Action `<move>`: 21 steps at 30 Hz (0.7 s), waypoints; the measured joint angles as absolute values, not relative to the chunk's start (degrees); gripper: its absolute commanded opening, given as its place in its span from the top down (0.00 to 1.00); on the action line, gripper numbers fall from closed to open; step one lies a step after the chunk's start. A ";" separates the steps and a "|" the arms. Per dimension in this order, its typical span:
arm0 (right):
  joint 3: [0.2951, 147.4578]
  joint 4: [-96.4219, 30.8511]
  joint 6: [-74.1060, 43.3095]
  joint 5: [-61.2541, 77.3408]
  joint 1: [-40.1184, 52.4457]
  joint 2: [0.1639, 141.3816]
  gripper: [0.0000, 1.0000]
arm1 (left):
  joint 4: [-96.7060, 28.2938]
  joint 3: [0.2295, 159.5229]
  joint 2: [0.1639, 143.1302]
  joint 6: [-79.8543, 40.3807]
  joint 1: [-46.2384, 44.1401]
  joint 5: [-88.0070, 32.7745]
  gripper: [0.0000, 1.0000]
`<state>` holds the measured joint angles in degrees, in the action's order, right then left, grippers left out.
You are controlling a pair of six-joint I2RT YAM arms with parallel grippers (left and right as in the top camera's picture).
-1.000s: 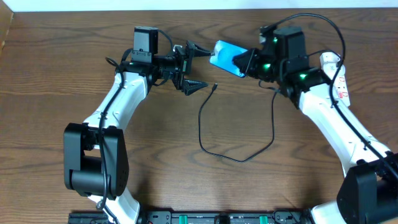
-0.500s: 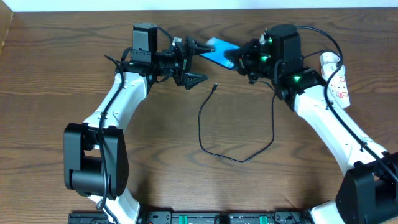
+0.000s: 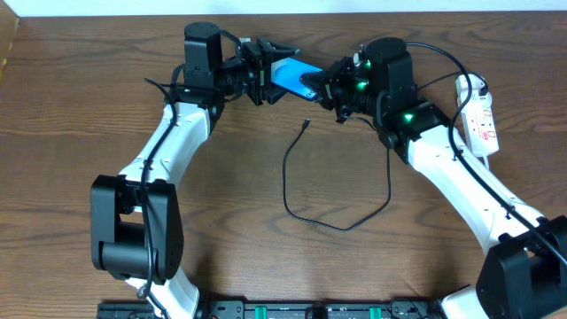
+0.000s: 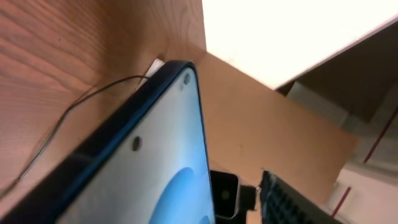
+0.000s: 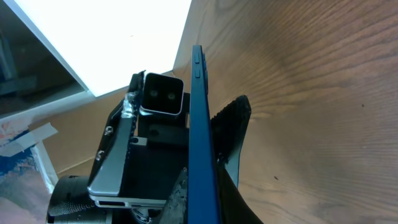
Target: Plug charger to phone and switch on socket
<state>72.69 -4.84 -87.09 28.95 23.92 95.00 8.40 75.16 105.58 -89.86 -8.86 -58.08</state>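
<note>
The phone's end is held firmly in my right gripper, so my left gripper should take over the phone before my right gripper picks up the charger's connector tip.
The phone, blue screen lit, hangs above the table at the back centre between both grippers. My right gripper is shut on its right end; in the right wrist view the phone stands edge-on between those fingers. My left gripper has a finger on each side of the phone's left end; whether they press it does not show. The screen fills only the lower left of the left wrist view. The charger lies looped on the table, its connector tip free below the phone. The socket lies at the far right.
The table's back edge and a pale wall run close behind the phone. The charger's far end runs under my right arm. The socket's white cord leaves from its bottom end.
The right gripper has carried the phone leftward. The left gripper's fingers, wide apart a second ago, now stand closer together around the phone's left end.
</note>
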 measured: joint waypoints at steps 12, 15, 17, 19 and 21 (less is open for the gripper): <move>73.06 -3.68 -89.19 28.47 23.68 94.96 0.98 | 8.25 75.13 105.58 -96.38 -8.91 -56.93 0.81; 73.28 -3.73 -92.92 28.29 23.44 94.96 0.98 | 9.19 75.07 105.58 -96.31 -9.02 -56.69 0.93; 73.43 -3.90 -95.68 28.32 23.31 94.96 0.99 | 9.85 75.07 105.58 -96.23 -9.08 -56.38 0.93; 73.45 -4.47 -96.14 28.21 23.40 94.85 0.96 | 9.58 75.07 105.58 -96.47 -9.08 -56.42 0.93; 73.52 -5.34 -96.31 28.21 23.38 94.85 0.88 | 9.17 75.07 105.58 -96.66 -9.15 -56.40 0.93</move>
